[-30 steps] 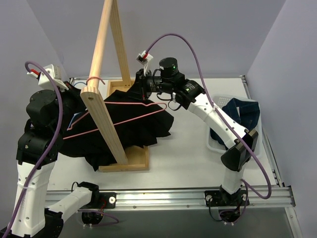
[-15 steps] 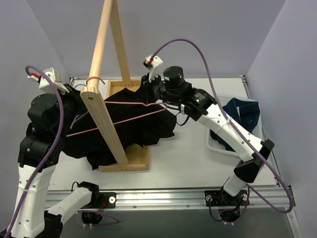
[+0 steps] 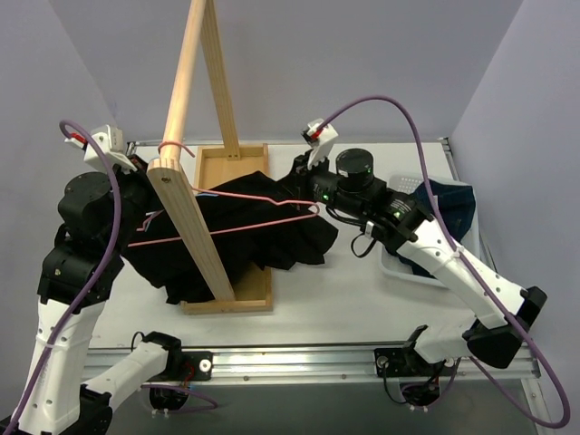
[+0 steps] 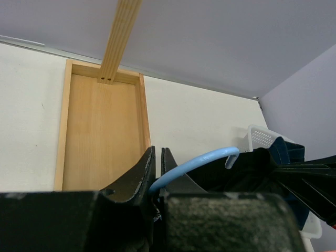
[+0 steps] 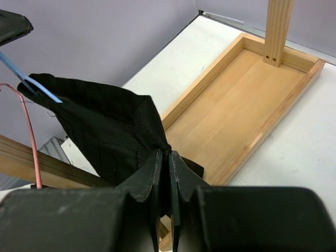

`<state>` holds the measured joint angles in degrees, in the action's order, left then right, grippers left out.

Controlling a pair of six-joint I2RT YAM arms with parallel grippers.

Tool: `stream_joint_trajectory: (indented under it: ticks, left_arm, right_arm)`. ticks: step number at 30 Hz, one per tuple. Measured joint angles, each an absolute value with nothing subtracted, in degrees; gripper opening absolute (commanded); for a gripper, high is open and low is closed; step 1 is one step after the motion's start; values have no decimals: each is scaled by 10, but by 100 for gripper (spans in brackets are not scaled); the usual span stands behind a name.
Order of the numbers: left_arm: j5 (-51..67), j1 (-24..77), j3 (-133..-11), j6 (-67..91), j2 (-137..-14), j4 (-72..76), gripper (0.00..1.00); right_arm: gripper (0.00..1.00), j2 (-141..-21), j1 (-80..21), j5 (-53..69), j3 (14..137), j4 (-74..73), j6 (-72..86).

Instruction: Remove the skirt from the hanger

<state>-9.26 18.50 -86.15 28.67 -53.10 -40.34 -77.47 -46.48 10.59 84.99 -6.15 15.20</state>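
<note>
The blue hanger runs into the black skirt, so my left gripper should hold the hook steady while my right gripper draws the skirt toward the white basket.
A black skirt hangs draped across the wooden rack, with a pink wire hanger lying over it. My left gripper is at the skirt's left end. In the left wrist view it is shut on the curved hook of a light blue hanger. My right gripper is at the skirt's upper right edge. In the right wrist view it is shut on a bunched corner of the skirt, held above the rack's tray. The blue hanger and the pink hanger show at the far end of the cloth.
The wooden rack has a flat tray base, an upright post and a sloping beam crossing in front of the skirt. A white basket holding dark blue cloth stands at the right.
My right arm has swung to the right and nearer, drawing the skirt's right edge with it. The left gripper has shifted slightly right, still on the hanger hook.
</note>
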Motion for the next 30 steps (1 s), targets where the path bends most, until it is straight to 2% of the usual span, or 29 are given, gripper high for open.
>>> stream_joint_trajectory:
  ticks: [14,19,22,25,28,29,30]
  left_arm:
    - [-51,194,-849,309,-544,-388,2]
    - [-151,168,-849,262,-530,-390,2]
    - [-183,167,-845,244,-517,-389,2]
    - [-191,167,-838,241,-507,-389,2]
    - [-189,167,-836,242,-504,-389,2]
    - [-186,167,-836,243,-504,-389,2]
    - [-183,167,-836,244,-504,-389,2]
  right_arm:
    - [0,-686,-415,107,771,-61,182]
    - [0,-670,-313,-38,769,-156,153]
    - [0,-660,-286,-86,762,-182,148]
    - [0,-644,-273,-63,740,-179,145]
    - [0,-641,-270,14,723,-161,143]
    - [21,-642,-270,43,718,-151,144]
    - [48,-645,-270,70,714,-139,150]
